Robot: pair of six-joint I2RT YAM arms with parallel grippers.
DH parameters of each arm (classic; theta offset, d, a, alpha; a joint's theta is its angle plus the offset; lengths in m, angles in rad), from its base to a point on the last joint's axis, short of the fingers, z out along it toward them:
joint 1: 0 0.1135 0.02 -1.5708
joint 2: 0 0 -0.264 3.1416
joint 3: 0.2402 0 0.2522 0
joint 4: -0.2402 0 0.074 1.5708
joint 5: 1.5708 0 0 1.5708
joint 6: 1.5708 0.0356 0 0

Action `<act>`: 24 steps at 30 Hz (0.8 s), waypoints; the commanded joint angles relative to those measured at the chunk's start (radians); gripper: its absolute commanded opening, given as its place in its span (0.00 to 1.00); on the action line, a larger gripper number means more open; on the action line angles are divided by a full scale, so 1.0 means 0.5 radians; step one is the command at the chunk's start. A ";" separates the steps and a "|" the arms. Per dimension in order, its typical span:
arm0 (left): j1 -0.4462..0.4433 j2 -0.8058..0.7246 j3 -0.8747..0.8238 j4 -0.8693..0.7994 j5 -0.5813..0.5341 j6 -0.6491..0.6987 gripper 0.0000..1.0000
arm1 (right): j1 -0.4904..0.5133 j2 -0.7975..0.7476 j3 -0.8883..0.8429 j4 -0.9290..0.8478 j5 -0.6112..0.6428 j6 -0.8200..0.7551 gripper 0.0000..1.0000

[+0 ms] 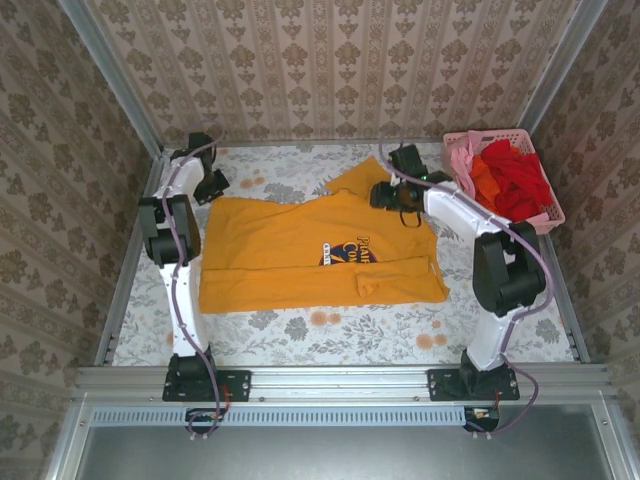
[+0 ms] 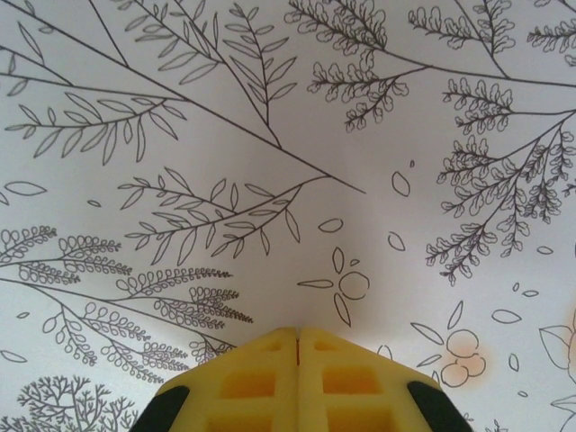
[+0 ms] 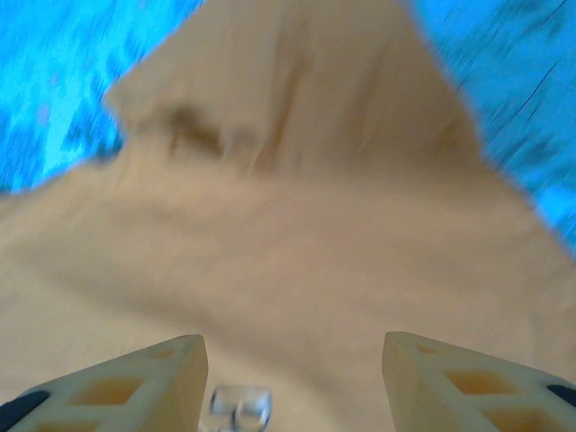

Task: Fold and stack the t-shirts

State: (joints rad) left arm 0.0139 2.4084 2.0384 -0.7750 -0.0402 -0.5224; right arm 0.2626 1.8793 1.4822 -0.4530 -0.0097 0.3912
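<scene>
I expect the t-shirt's back part (image 1: 300, 218) to cover the dark chest logo (image 1: 349, 252) when I fold that part forward, because the logo is beside the t-shirt's front fold.
An orange-yellow t-shirt (image 1: 290, 245) with a dark round chest logo (image 1: 350, 252) lies spread on the table, its bottom right part folded over. My right gripper (image 1: 385, 192) hovers over the shirt's upper right sleeve, open, with nothing between its fingers; the right wrist view shows blurred orange cloth (image 3: 297, 225) below the spread fingers (image 3: 162, 373). My left gripper (image 1: 212, 183) sits at the table's back left, off the shirt's corner, shut and empty (image 2: 298, 335). Red, orange and pink shirts (image 1: 510, 178) are heaped in the basket.
A pink plastic lattice basket (image 1: 545, 215) stands at the back right. The flower-print tablecloth (image 1: 330, 335) is bare in front of the shirt. Patterned walls close in on three sides, and a metal rail (image 1: 340, 378) runs along the near edge.
</scene>
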 commanded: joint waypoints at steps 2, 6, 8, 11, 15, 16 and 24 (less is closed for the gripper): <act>0.013 -0.109 -0.198 0.016 0.081 -0.013 0.00 | -0.131 0.343 0.397 -0.012 0.154 -0.082 0.48; 0.013 -0.203 -0.340 0.115 0.103 -0.044 0.00 | -0.172 0.708 0.848 -0.090 0.140 -0.170 0.40; 0.013 -0.227 -0.380 0.145 0.117 -0.049 0.00 | -0.172 0.874 1.066 -0.152 0.128 -0.209 0.38; 0.014 -0.236 -0.389 0.146 0.129 -0.057 0.00 | -0.174 1.101 1.345 -0.266 0.085 -0.237 0.40; 0.014 -0.237 -0.383 0.138 0.130 -0.050 0.00 | -0.173 1.337 1.640 -0.437 0.060 -0.280 0.42; 0.015 -0.239 -0.381 0.133 0.130 -0.047 0.00 | -0.172 1.382 1.689 -0.474 0.059 -0.285 0.42; 0.017 -0.255 -0.386 0.142 0.166 -0.050 0.00 | -0.173 1.569 1.878 -0.622 -0.026 -0.333 0.37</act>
State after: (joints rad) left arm 0.0151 2.3104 1.8656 -0.6834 0.0166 -0.5308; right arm 0.1745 2.6225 2.3669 -0.6880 0.0170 0.2501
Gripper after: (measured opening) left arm 0.043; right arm 0.375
